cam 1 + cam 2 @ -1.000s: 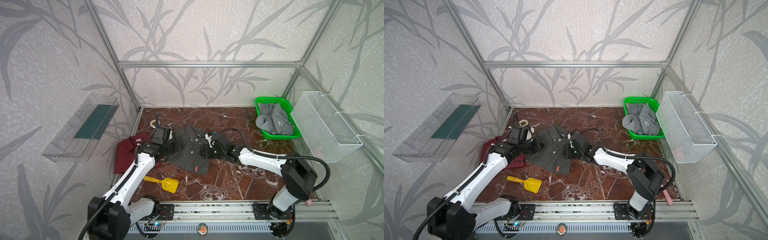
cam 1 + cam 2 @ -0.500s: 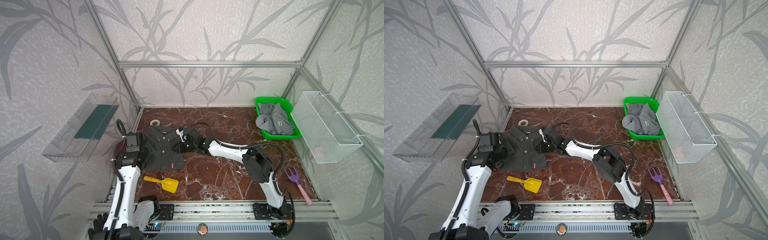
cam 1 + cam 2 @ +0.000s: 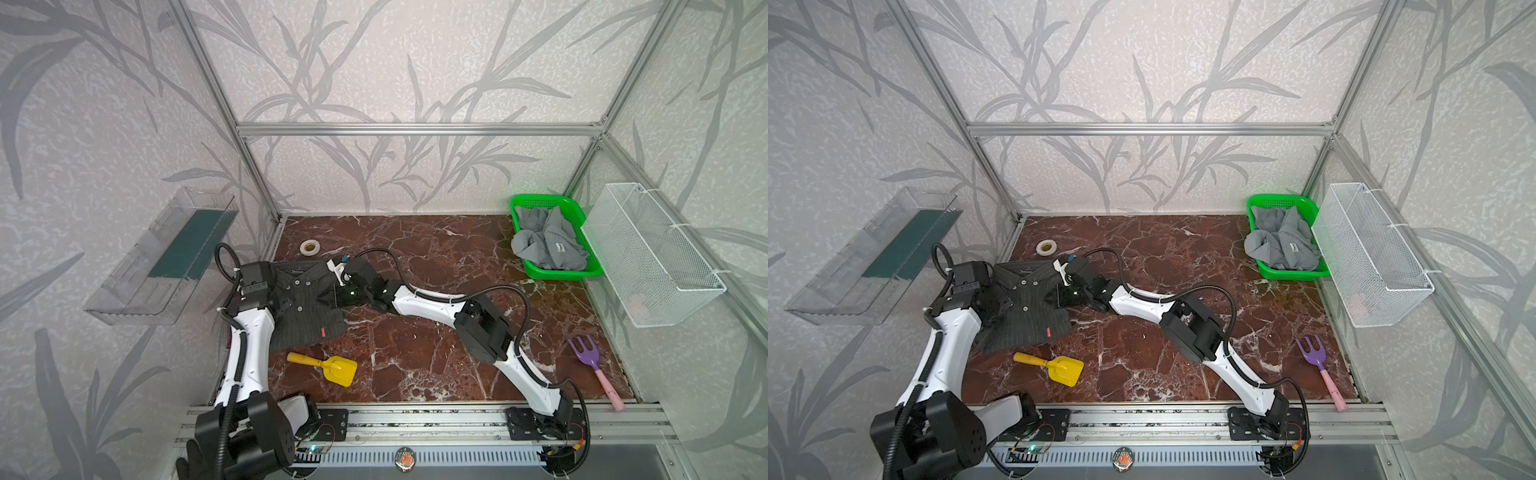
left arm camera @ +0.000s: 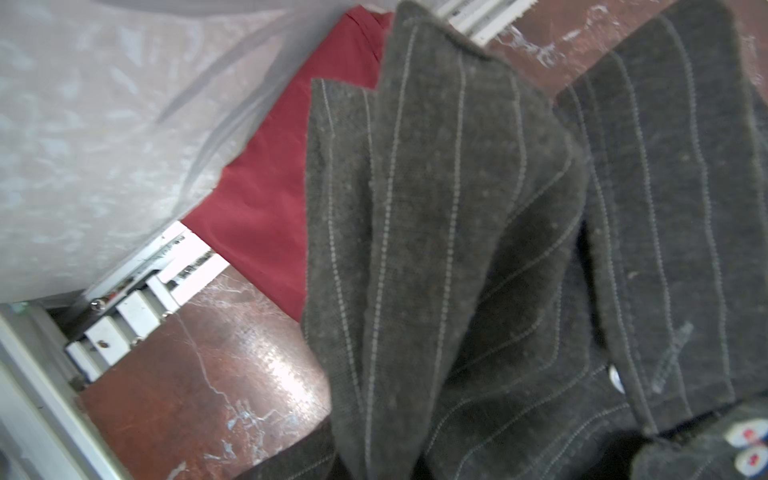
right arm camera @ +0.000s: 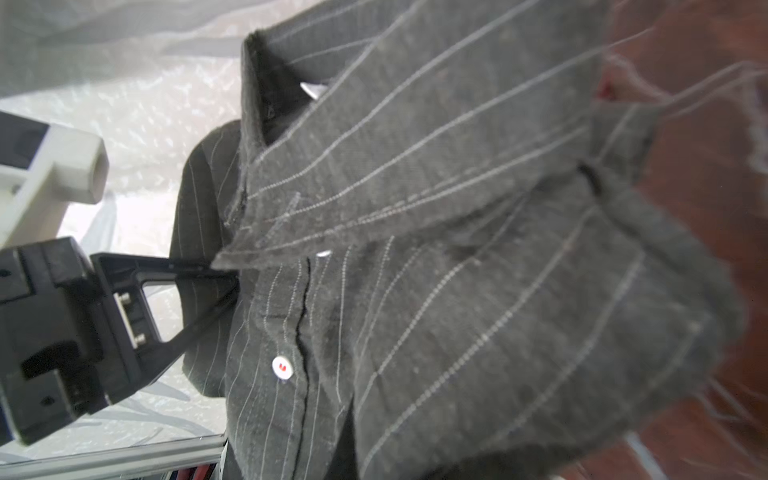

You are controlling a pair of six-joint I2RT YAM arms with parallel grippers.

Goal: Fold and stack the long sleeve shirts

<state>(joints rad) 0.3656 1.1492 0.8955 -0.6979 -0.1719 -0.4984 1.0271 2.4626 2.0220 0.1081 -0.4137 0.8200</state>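
Observation:
I can see the maroon shirt (image 4: 260,208) past the charcoal shirt's side, so I should keep pulling that side with my left gripper toward the wall rail (image 4: 152,294) until it covers the maroon shirt.
The dark charcoal pinstriped shirt (image 3: 305,307) (image 3: 1025,311), collar to the back and buttons up, hangs between both grippers over the table's left edge. My left gripper (image 3: 284,306) is shut on its left side and my right gripper (image 3: 329,297) is shut on its right side, near the collar. Both wrist views are filled with pinstriped cloth (image 4: 436,249) (image 5: 415,257) that hides each gripper's own fingers. Under the charcoal shirt, the maroon shirt (image 4: 266,195) shows only beside the wall rail. The light grey shirt (image 3: 548,247) sits crumpled in the green basket (image 3: 540,203).
A yellow toy shovel (image 3: 332,368) lies just in front of the charcoal shirt. A tape roll (image 3: 309,247) sits behind it. A purple toy rake (image 3: 590,359) lies at the front right. A white wire basket (image 3: 648,253) hangs on the right wall, a clear shelf (image 3: 166,257) on the left wall.
Both arms have carried the charcoal shirt leftwards from the table's middle to the left wall, over the maroon shirt. The maroon shirt, plain to see a second ago, is now almost covered.

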